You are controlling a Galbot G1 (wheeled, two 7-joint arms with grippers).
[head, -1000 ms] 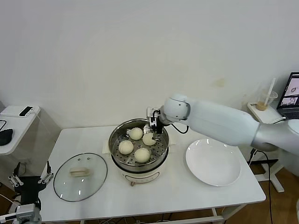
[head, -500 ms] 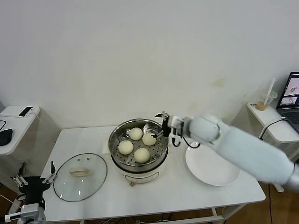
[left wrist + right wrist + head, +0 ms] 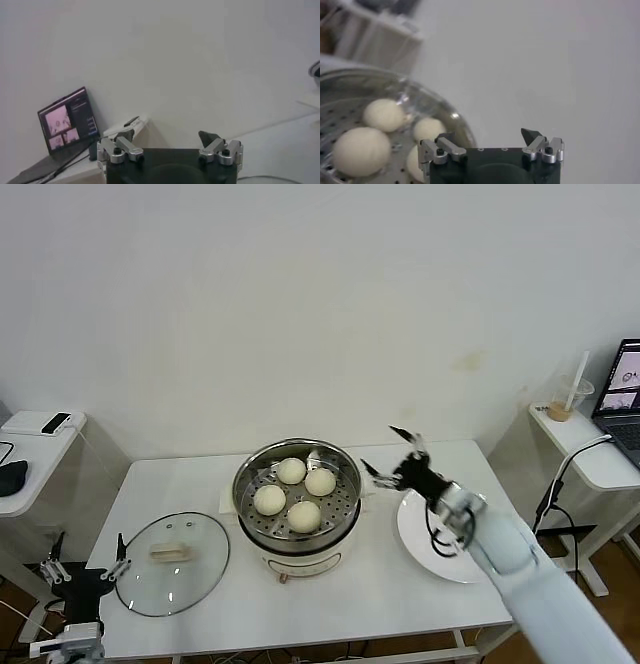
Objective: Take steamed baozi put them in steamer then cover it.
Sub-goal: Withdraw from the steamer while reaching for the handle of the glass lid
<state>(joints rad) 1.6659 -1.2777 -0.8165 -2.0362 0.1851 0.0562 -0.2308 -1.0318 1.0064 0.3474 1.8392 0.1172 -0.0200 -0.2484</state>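
Observation:
The cover's cream handle (image 3: 170, 552) is facing up with the baozi inside the steamer (image 3: 296, 491), so I go on moving my left gripper toward that handle before I close it there.
Several white baozi (image 3: 304, 515) lie on the perforated tray of the steel steamer (image 3: 248, 524) at the table's middle; the right wrist view shows them too (image 3: 361, 150) inside the steamer rim (image 3: 445, 107). The glass cover (image 3: 200, 579) lies flat on the table to the left, cream handle up. My right gripper (image 3: 385, 452) hangs open and empty just right of the steamer, over the near edge of the plate (image 3: 418, 529). My left gripper (image 3: 85, 572) is open and empty, low beside the table's left edge near the cover.
A side table at the left holds a phone (image 3: 55, 422). Another at the right carries a drink cup (image 3: 565, 406) and a laptop (image 3: 625, 389); the left wrist view shows a second laptop (image 3: 67, 120), on the left side table.
My right gripper has drawn back from over the steamer and moved right toward the plate, empty. My left gripper has crept slightly toward the cover.

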